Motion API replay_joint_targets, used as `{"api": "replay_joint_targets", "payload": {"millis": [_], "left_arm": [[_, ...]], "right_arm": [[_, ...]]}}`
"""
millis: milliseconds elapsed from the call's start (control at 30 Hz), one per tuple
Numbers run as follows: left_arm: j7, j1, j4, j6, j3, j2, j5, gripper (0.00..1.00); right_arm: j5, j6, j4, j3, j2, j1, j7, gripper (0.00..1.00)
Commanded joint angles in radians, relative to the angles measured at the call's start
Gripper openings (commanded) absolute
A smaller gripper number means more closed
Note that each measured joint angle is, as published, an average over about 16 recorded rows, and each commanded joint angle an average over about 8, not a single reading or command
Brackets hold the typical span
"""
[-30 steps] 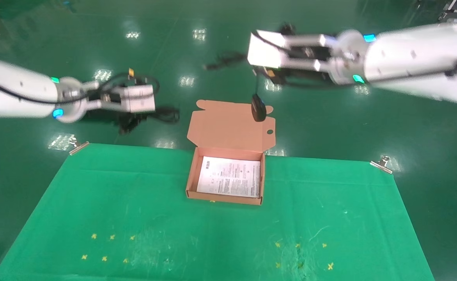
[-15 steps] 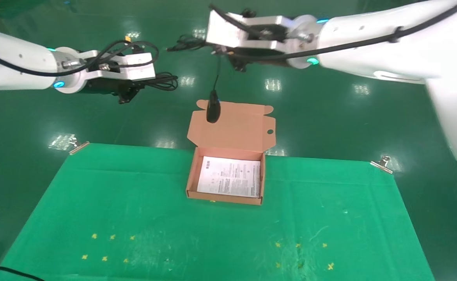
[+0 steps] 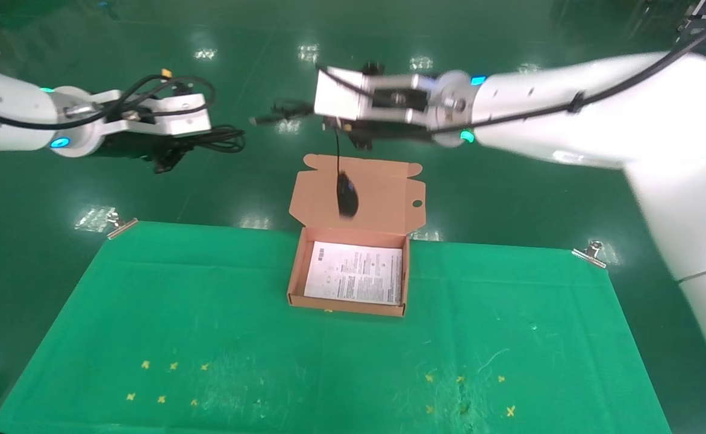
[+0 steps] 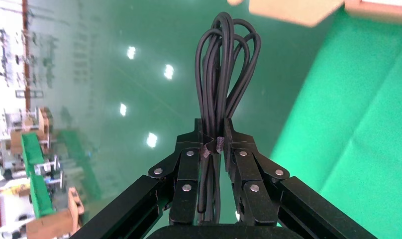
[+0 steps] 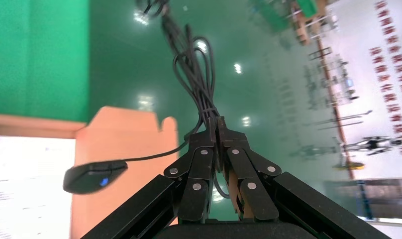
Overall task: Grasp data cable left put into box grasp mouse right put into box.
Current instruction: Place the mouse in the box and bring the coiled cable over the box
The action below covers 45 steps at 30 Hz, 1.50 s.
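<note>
The box is open, with the mouse hanging free (image 3: 347,195) below its cord, so my right gripper goes on over the white sheet (image 3: 354,272) and lets go of the cord there.
The open cardboard box (image 3: 296,265) sits at the far edge of the green cloth, its flap lid (image 3: 377,199) standing behind it and a white printed sheet (image 3: 354,272) inside. My right gripper (image 5: 216,124) is shut on the mouse's bundled cord (image 5: 193,79), held high behind the box (image 5: 119,134). The black mouse (image 3: 347,194) dangles from the cord in front of the lid; it also shows in the right wrist view (image 5: 92,177). My left gripper (image 4: 214,130) is shut on the looped data cable (image 4: 228,64), held in the air to the left of the box (image 3: 220,137).
A green cloth (image 3: 208,337) covers the table, clipped at its far corners by metal clamps (image 3: 121,228) (image 3: 591,252). Small yellow marks (image 3: 166,381) dot the near part. Shiny green floor (image 3: 509,187) lies beyond the table.
My right gripper has swung left from the box's right side to above its lid, then dropped a little, and the mouse now hangs lower. My left gripper rose, then moved slightly left.
</note>
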Motion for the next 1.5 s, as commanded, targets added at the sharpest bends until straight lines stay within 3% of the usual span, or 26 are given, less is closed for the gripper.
{"api": "replay_joint_targets", "payload": {"millis": [33,533,900,1200,1233,1467,1500], "left_arm": [[-0.012,0.003,-0.011,0.01,0.003,-0.014,0.012,0.0],[-0.15,0.014,-0.136,0.118,0.028,-0.073,0.115,0.0],[-0.174,0.022,-0.166,0.126,0.029,-0.081,0.126,0.0],[-0.178,0.023,-0.171,0.128,0.029,-0.082,0.128,0.0],[-0.178,0.023,-0.172,0.128,0.029,-0.082,0.128,0.0],[-0.178,0.024,-0.173,0.129,0.029,-0.082,0.129,0.0],[-0.178,0.024,-0.173,0.129,0.029,-0.082,0.129,0.0]], "right_arm": [[0.001,0.003,-0.012,-0.009,-0.003,-0.013,-0.007,0.0],[0.149,0.075,-0.071,-0.184,-0.024,-0.086,0.066,0.0],[0.224,0.148,-0.224,-0.299,-0.021,-0.11,0.147,0.0],[0.272,0.204,-0.249,-0.385,-0.028,-0.127,0.228,0.0],[0.277,0.214,-0.248,-0.396,-0.029,-0.127,0.238,0.04],[0.301,0.251,-0.242,-0.459,-0.03,-0.125,0.282,0.92],[0.302,0.251,-0.242,-0.461,-0.03,-0.125,0.283,1.0]]}}
